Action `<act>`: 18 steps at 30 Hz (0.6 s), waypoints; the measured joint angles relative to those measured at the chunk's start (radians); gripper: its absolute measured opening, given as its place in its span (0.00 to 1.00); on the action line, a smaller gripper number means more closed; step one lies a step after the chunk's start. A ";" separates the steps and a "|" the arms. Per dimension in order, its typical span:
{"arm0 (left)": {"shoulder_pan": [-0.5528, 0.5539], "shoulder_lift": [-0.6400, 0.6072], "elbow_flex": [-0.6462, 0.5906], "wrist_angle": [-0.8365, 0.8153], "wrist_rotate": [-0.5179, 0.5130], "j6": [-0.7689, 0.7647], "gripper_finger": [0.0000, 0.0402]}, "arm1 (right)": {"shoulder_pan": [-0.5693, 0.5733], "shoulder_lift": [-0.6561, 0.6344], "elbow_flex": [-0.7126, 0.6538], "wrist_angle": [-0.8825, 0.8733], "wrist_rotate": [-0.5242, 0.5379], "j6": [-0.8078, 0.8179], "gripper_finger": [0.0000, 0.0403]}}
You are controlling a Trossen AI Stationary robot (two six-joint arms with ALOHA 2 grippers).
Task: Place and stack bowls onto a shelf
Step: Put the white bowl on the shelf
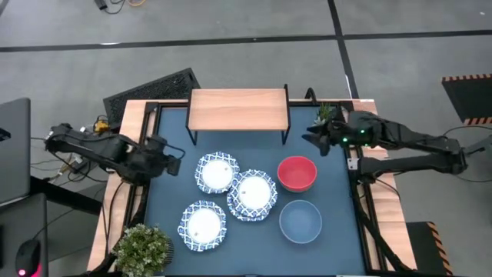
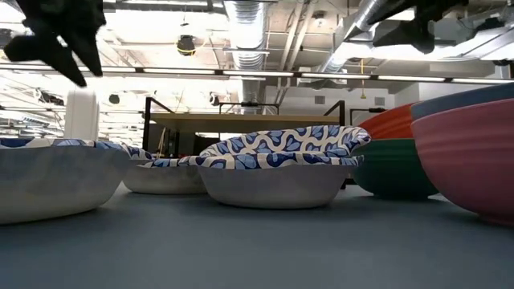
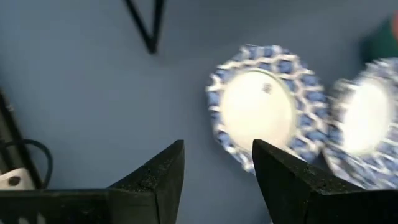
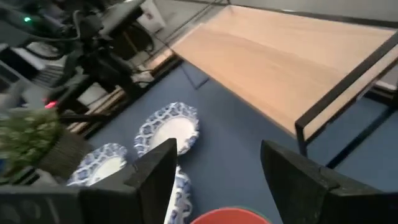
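I expect the first patterned bowl [image 1: 217, 172] to lift free when I raise it and its neighbour to stay in place, because the patterned rims meet [image 1: 234, 188] only at their edges.
The shelf [image 1: 238, 108] stands at the table's far edge, its wooden top bare [image 4: 286, 56]. Three white bowls with blue lattice rims rest on the mat: one [image 1: 216, 171] near my left gripper, one [image 1: 253, 194] overlapping it, one [image 1: 204, 225] nearer. A red bowl [image 1: 297, 173] sits on a green one [image 2: 393, 164]. The pale blue bowl [image 1: 300, 221] lies near the right. My left gripper [image 1: 175, 163] hovers open left of the first patterned bowl [image 3: 264, 112]. My right gripper [image 1: 315, 138] hovers open beside the shelf's right end, near the small plant.
A potted plant [image 1: 142, 248] stands at the table's near-left corner, and a small plant [image 1: 327, 114] at the far right by the right arm. A black floor mat [image 1: 154, 88] lies beyond the far-left corner. Bare mat [image 1: 173, 138] lies in front of the shelf.
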 joint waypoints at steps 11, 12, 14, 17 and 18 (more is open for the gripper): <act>0.181 0.165 -0.126 0.272 0.161 0.070 0.43 | 0.016 0.064 0.124 -0.147 0.073 -0.048 0.64; 0.198 0.186 -0.135 0.330 0.181 0.083 0.43 | 0.016 0.062 0.128 -0.157 0.059 -0.041 0.64; 0.236 0.229 -0.143 0.417 0.212 0.121 0.43 | 0.018 0.061 0.131 -0.153 0.051 -0.014 0.64; 0.285 0.290 -0.146 0.487 0.220 0.188 0.43 | 0.012 0.062 0.131 -0.178 0.047 -0.007 0.64; 0.301 0.310 -0.146 0.491 0.223 0.192 0.44 | 0.004 0.062 0.131 -0.192 0.047 -0.025 0.64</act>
